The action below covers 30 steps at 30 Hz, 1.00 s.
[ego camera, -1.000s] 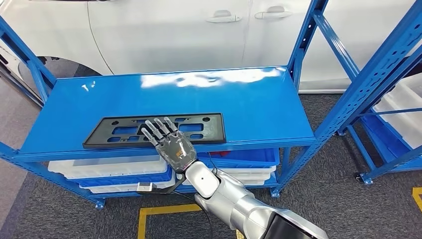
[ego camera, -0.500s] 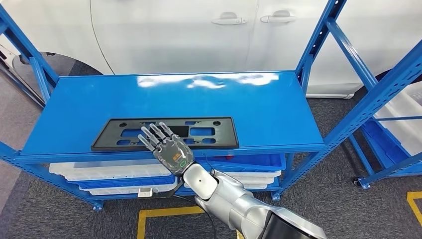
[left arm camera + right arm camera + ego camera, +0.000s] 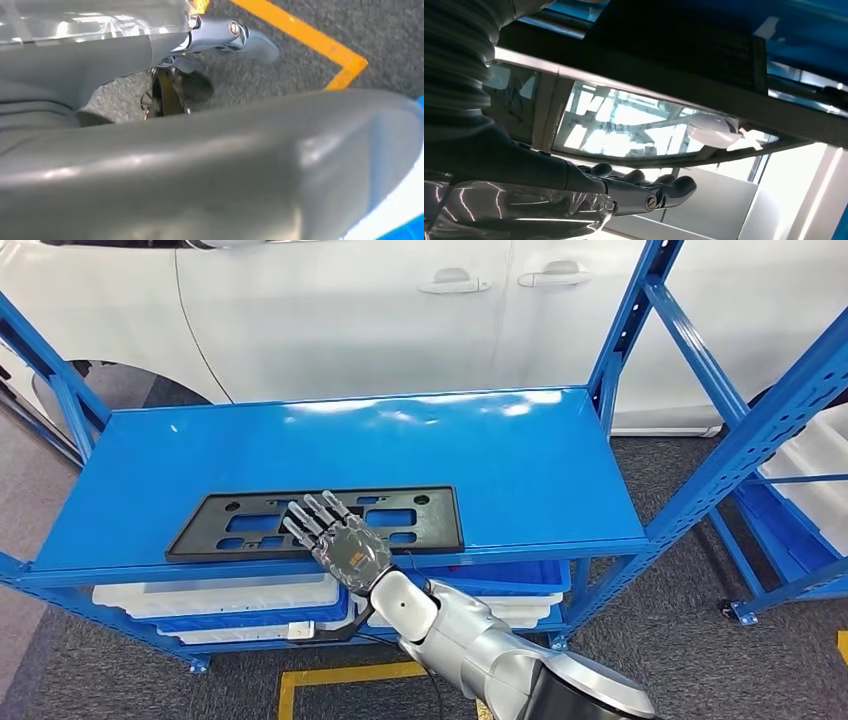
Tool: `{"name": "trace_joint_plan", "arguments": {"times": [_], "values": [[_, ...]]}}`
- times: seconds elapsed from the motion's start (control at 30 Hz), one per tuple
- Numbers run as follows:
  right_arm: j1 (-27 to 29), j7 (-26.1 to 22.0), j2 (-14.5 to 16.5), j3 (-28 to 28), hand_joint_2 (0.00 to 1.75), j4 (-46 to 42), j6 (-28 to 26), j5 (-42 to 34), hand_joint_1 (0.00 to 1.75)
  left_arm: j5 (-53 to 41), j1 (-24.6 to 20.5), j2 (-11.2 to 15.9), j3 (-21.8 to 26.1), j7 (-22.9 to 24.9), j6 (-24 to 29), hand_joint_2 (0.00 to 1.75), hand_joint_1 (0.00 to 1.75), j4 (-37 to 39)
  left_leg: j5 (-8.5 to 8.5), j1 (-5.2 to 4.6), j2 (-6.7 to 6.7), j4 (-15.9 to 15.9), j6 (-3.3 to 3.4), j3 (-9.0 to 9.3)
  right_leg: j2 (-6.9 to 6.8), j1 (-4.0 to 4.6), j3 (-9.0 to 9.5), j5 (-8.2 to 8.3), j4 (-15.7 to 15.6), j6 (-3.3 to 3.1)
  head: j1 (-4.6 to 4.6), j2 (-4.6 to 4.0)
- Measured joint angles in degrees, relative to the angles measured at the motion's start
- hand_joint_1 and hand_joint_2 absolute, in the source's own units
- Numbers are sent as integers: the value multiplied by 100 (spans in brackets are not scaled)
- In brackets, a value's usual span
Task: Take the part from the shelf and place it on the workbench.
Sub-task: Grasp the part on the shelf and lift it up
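Observation:
My gripper will lift the black plastic part at its front edge; a deep rim runs straight along there, so the part will stay stiff to its ends.
A flat black plastic frame part with several cut-outs lies along the front of the blue shelf. My right hand reaches in from below, its fingers stretched out and spread over the part's front edge near the middle. It holds nothing, and I cannot tell whether the fingers touch the part. In the right wrist view the same hand is stretched out straight, with the dark part close beyond it. In the left wrist view my left hand hangs over the carpet, and its fingers are mostly hidden by the grey cover.
A white car stands right behind the rack. White bins and a blue bin sit on the lower level. A second blue rack stands to the right. Yellow floor tape marks the grey carpet.
The whole view has shifted a little, so the camera moved. My right hand stays over the part's front edge with its fingers spread, and the part lies where it was.

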Motion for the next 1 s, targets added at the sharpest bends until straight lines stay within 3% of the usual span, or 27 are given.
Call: {"name": "trace_joint_plan", "arguments": {"times": [0.03,0.07,0.13,0.2,0.3,0.37,0.43,0.5,0.53,0.57,0.67,0.73,0.8,0.9,1.0], "values": [[5,0,-1,18,175,13,3,0,0,0,9,1,1,0,-9,0,0,0,47,13,0,106,-18,-93,3,-2,22,-19,3,3,0,-1],[6,0,0,31,175,23,5,0,0,0,17,3,1,0,-15,0,0,0,212,27,1,-20,-29,-72,9,-5,51,-42,7,12,0,-1],[0,0,1,44,175,33,10,0,0,-1,21,8,3,-2,-21,0,0,0,669,53,7,-762,-39,227,19,-11,122,-102,21,50,1,-1],[-16,0,7,57,175,35,21,-1,0,-3,16,10,4,-6,-22,0,0,0,881,42,5,-1364,2,492,25,8,143,-150,49,107,2,1],[-27,1,16,80,175,34,44,-2,0,-7,12,9,4,-10,-21,0,0,0,859,25,-3,-1470,115,523,27,27,124,-172,55,185,2,1],[-40,10,18,89,175,33,55,-2,0,-8,19,4,5,-10,-20,0,0,0,856,41,1,-1490,189,538,24,19,59,-291,215,238,2,1],[-52,20,18,101,175,33,61,-5,0,-9,14,2,8,-10,-20,0,0,0,847,43,5,-1504,246,552,22,4,-239,-586,818,269,2,0],[-43,23,15,120,175,34,75,-9,0,-12,9,2,10,-10,-20,0,0,0,830,27,5,-1499,275,555,21,-5,-680,-834,1596,276,2,0],[-35,25,14,130,175,35,86,-12,0,-15,11,2,10,-10,-21,0,0,0,820,20,3,-1497,282,564,21,-7,-812,-818,1776,272,2,0],[-31,29,14,137,175,35,103,-16,0,-18,14,0,10,-9,-24,0,0,0,808,14,-1,-1495,285,580,21,-6,-832,-691,1725,259,2,0],[-45,48,15,147,175,35,205,-43,10,-26,13,-8,10,-11,-47,0,0,0,756,-14,-14,-1488,259,654,20,19,-375,-62,614,165,2,0],[-59,49,16,152,175,34,333,-89,95,-28,6,-13,10,-14,-72,0,0,0,730,-27,-17,-1485,211,663,17,47,-180,64,163,127,2,0],[-64,28,16,158,175,29,496,-156,171,-27,-1,-11,11,-20,-96,0,0,0,723,-28,-14,-1500,148,671,23,50,-162,46,108,114,2,0],[-72,-7,35,163,175,-7,741,-260,175,-23,-10,-12,14,-46,-122,0,0,0,531,-16,-5,-1232,60,587,21,2,-77,70,8,50,1,0],[-72,-13,48,173,175,-27,895,-353,175,-3,-11,-15,31,-79,-166,0,0,0,47,13,-2,-160,-17,46,4,-6,-50,57,-8,15,1,-1]]}}
